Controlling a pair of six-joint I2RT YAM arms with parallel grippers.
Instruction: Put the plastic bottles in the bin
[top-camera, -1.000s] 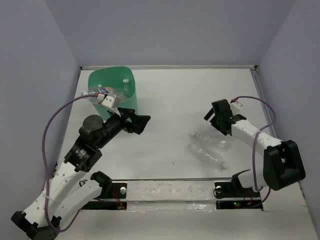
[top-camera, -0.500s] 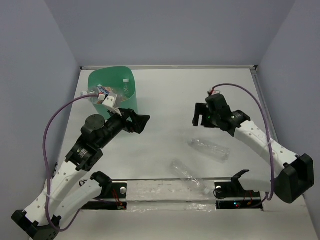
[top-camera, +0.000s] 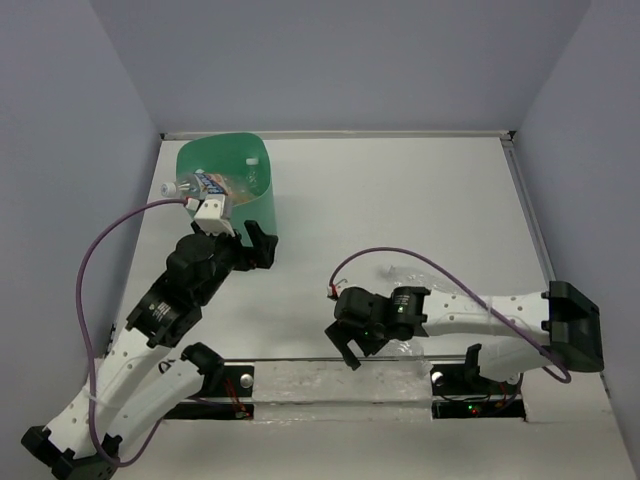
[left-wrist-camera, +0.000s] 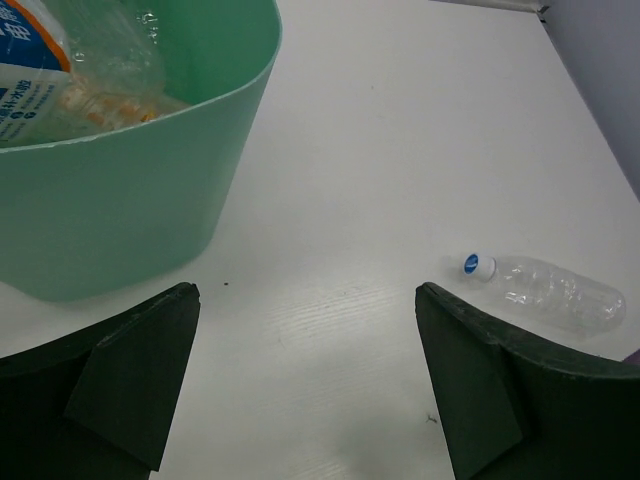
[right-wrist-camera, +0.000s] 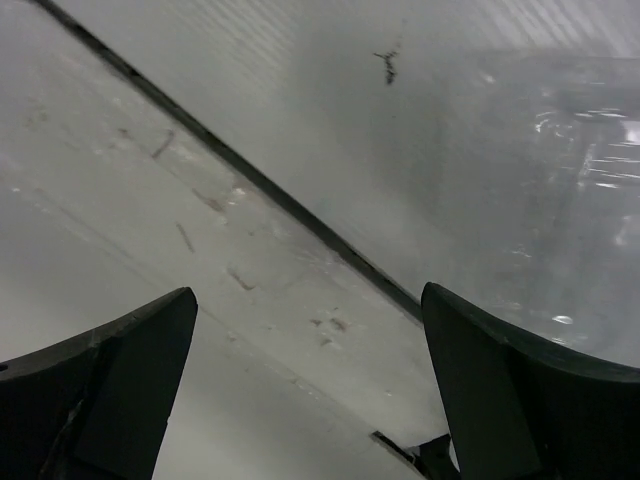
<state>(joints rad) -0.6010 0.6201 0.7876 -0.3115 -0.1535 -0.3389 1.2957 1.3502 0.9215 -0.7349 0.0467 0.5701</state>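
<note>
The front bottle (top-camera: 402, 347) lies under my right arm, so my right gripper should move away toward the blue-capped bottle (top-camera: 415, 275) and my left gripper should take the front one.
The mint-green bin (top-camera: 232, 205) stands at the far left, its wall filling the upper left of the left wrist view (left-wrist-camera: 120, 200). A clear plastic bottle with a blue-white label (top-camera: 195, 184) lies across its left rim, also visible (left-wrist-camera: 25, 70) inside the tub. My left gripper (top-camera: 261, 246) hovers open just right of the bin, empty (left-wrist-camera: 305, 380). A clear bottle with a blue cap (left-wrist-camera: 550, 292) lies on the table (top-camera: 404, 272). My right gripper (top-camera: 345, 348) is open and low at the table's front edge (right-wrist-camera: 310, 390). Another clear bottle (right-wrist-camera: 560, 200) lies close on its right, outside the fingers.
A dark seam and a pale strip (right-wrist-camera: 250, 280) mark the table's front edge right under the right gripper. Grey walls close in the table on three sides. A purple cable (top-camera: 400, 258) loops above the right arm.
The right arm swung from mid-right down and left to the front edge. One clear bottle slid toward the front edge. The left gripper drew back nearer the bin.
</note>
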